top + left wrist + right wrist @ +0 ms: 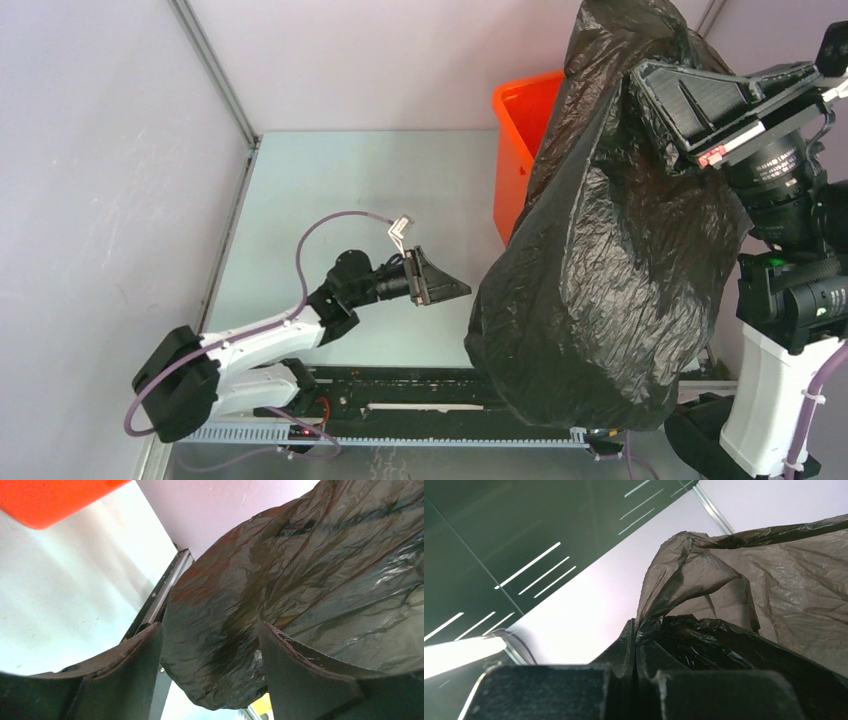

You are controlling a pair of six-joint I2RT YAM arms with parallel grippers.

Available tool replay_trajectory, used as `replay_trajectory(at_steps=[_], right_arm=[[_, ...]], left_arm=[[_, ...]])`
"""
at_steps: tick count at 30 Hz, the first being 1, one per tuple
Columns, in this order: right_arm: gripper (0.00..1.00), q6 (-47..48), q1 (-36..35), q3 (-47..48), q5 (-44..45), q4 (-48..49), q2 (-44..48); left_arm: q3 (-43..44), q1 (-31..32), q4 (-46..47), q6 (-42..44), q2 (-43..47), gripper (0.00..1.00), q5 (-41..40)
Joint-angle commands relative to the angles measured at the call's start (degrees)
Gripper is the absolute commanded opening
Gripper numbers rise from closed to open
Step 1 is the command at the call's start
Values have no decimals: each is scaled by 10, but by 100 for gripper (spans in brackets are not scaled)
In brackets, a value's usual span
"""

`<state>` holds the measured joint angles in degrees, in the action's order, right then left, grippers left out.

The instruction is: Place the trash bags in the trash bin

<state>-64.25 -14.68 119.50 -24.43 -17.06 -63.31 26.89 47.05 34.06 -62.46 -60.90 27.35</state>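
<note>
Only the trash bag's lower end [530,345] is hanging in front of my left gripper, so that gripper should move back and reach up for the bag's open edge [781,536].
A large glossy black trash bag [610,260] hangs in the air at the right, billowing down to the table's near edge. It covers most of the orange trash bin [520,120], of which only the left wall and a rim corner show. My right gripper [650,75] is raised high and shut on the bag's top edge [659,615]. My left gripper [455,285] is low over the table, pointing right, just left of the bag. Its jaws are open and empty, with the bag [280,595] ahead between the fingers [130,655]. The bin's corner [45,500] shows at upper left.
Pale walls with metal corner posts [215,75] close in the table [330,200] on the left and back. A black rail [420,395] runs along the near edge between the arm bases. The left arm's purple cable [330,225] loops above the table.
</note>
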Motion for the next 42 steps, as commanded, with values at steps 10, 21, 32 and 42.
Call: replay_trajectory(at_steps=[10, 21, 32, 42], right_arm=[[0, 5, -23, -25, 32, 126, -115], [0, -2, -29, 38, 44, 165, -199], [0, -51, 26, 57, 43, 174, -208], [0, -81, 32, 42, 37, 188, -191]], left_arm=[[65, -49, -245, 103, 182, 100, -138], [177, 93, -375, 233, 177, 95, -227], [175, 206, -237, 439, 113, 100, -353], [219, 184, -344, 548, 102, 100, -671]])
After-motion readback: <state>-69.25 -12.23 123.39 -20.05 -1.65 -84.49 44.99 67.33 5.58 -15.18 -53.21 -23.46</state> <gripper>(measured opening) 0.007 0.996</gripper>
